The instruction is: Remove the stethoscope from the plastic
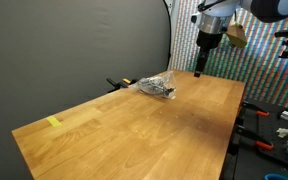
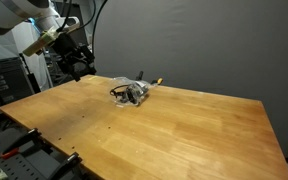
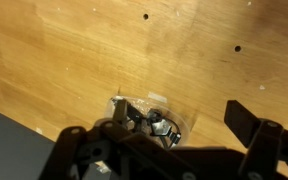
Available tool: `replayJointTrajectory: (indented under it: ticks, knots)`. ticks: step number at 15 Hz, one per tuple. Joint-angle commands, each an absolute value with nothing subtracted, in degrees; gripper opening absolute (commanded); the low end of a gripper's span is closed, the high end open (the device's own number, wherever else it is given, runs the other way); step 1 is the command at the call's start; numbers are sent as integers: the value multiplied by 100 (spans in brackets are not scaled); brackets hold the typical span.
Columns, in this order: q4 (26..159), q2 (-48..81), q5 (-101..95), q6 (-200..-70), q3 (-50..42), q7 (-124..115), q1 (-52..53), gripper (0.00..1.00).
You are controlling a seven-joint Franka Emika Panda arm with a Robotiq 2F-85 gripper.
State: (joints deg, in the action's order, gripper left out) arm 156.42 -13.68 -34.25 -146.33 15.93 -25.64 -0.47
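Observation:
The stethoscope (image 3: 162, 127) is at the bag's near end (image 1: 168, 93), in line with my open fingers. My gripper goes on down toward that end of the bag before it closes there.
A clear plastic bag (image 1: 155, 87) with a black and silver stethoscope inside lies on the wooden table (image 1: 144, 125) near its far edge. It shows in both exterior views (image 2: 132, 92). In the wrist view the bag (image 3: 149, 119) lies below me, with the stethoscope coiled inside it. My gripper (image 1: 200, 70) hangs above the table, to one side of the bag and apart from it. Its fingers are open and empty; it also shows in an exterior view (image 2: 77, 68) and in the wrist view (image 3: 184, 140).
A yellow-handled clamp (image 1: 118, 83) grips the table's far edge next to the bag. A strip of yellow tape (image 1: 53, 122) sits near one corner. Tools lie on a bench (image 1: 279, 135) beside the table. A dark curtain stands behind.

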Motion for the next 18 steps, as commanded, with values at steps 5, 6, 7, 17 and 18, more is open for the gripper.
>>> replayJointTrajectory:
  ticks: [5, 6, 7, 17, 18]
  knots:
    - [14968, 243, -5487, -15304, 1551, -4564, -614, 100]
    - [14823, 439, -5778, -15339, 1515, -4781, -631, 100]
    - [14673, 611, -6028, -15351, 1479, -4978, -630, 100]
    - [13028, 2449, -7850, -15331, 1210, -6243, -490, 100]
    - [12863, 2620, -7969, -15318, 1194, -6309, -476, 100]
